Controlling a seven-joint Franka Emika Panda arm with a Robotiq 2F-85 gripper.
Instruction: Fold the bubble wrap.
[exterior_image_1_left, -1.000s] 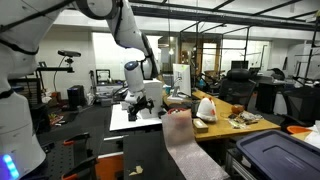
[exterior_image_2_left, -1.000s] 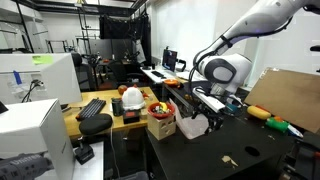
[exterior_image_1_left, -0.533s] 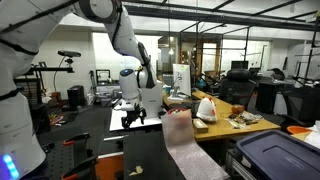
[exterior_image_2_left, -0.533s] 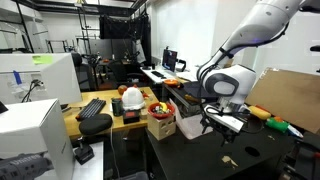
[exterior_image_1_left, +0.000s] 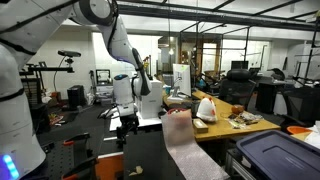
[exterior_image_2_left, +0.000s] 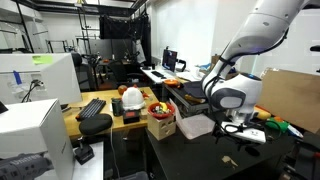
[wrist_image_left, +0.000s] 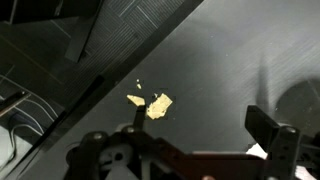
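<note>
The bubble wrap (exterior_image_1_left: 182, 136) is away from where my open gripper points, which is only tabletop (wrist_image_left: 178, 112) beside the yellow tape. Next, I lift my gripper, turn it and move toward the bubble wrap.
The bubble wrap (exterior_image_2_left: 195, 126) is a whitish sheet lying on the black table; it also shows behind the arm in an exterior view (exterior_image_1_left: 150, 117). My gripper (exterior_image_2_left: 248, 131) hangs low over the bare black tabletop beside the sheet, apart from it, and shows in both exterior views (exterior_image_1_left: 124, 124). In the wrist view the gripper (wrist_image_left: 200, 128) is open wide with only dark tabletop between its fingers. A small white patch sits by the right finger; I cannot tell what it is.
Yellow tape scraps (wrist_image_left: 150, 104) lie on the table under the gripper. A white plush chicken with a red comb (exterior_image_1_left: 206, 108), a small cardboard box (exterior_image_2_left: 160, 126) and a keyboard (exterior_image_2_left: 92, 108) stand on the wooden desk nearby. A dark bin (exterior_image_1_left: 280, 155) is in the foreground.
The gripper has moved sideways off the bubble wrap and lower over the bare table. The sheet still lies on the table.
</note>
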